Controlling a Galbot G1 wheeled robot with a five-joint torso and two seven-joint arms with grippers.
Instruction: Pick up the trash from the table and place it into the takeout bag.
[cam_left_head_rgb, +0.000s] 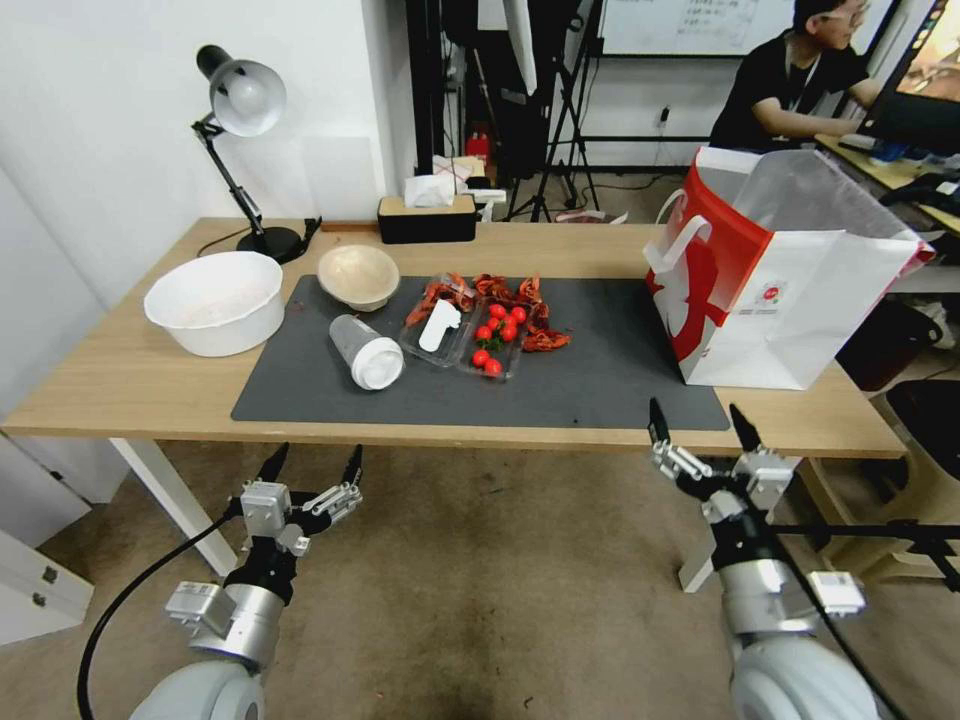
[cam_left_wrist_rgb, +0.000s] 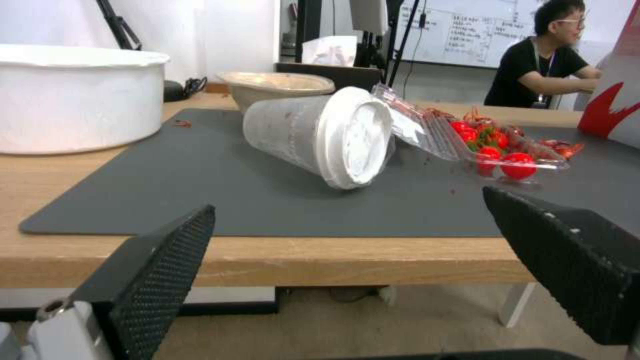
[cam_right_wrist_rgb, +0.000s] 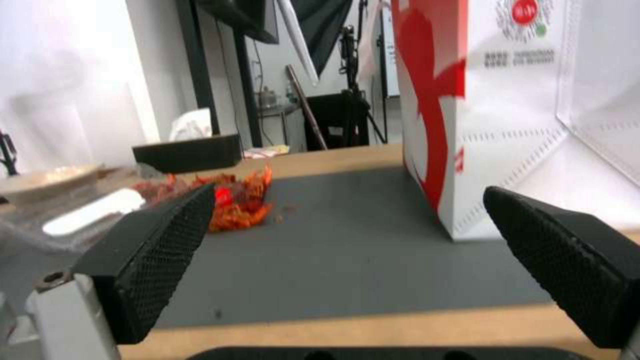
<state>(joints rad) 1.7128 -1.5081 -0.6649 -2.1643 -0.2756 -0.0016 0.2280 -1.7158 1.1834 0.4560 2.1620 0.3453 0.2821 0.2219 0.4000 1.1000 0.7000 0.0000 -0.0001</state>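
The white lid (cam_left_head_rgb: 378, 364) is sitting tightly over the cup's rim, so the translucent cup (cam_left_head_rgb: 353, 338) will stay on when I pick it up by the lid.
On the dark grey mat (cam_left_head_rgb: 600, 380) of the table (cam_left_head_rgb: 120, 385) a translucent white-lidded cup (cam_left_head_rgb: 365, 351) (cam_left_wrist_rgb: 320, 135) lies on its side. Behind it stands a beige bowl (cam_left_head_rgb: 358, 275) (cam_left_wrist_rgb: 277, 87). Clear plastic trays (cam_left_head_rgb: 470, 330) hold red tomatoes and red shell scraps. The red-and-white takeout bag (cam_left_head_rgb: 780, 280) (cam_right_wrist_rgb: 507, 110) stands upright and open at the mat's right end. My left gripper (cam_left_head_rgb: 314, 460) (cam_left_wrist_rgb: 347, 210) hangs open in front of the table's front edge, facing the cup. My right gripper (cam_left_head_rgb: 698, 415) (cam_right_wrist_rgb: 350, 195) is open at the front edge, in front of the bag.
A large white bowl (cam_left_head_rgb: 215, 300) sits on the table's left part. A desk lamp (cam_left_head_rgb: 240, 100) and a black tissue box (cam_left_head_rgb: 428, 215) stand along the back edge. On the mat between the trays and the bag lie red shell scraps. Dark furniture stands right of the table.
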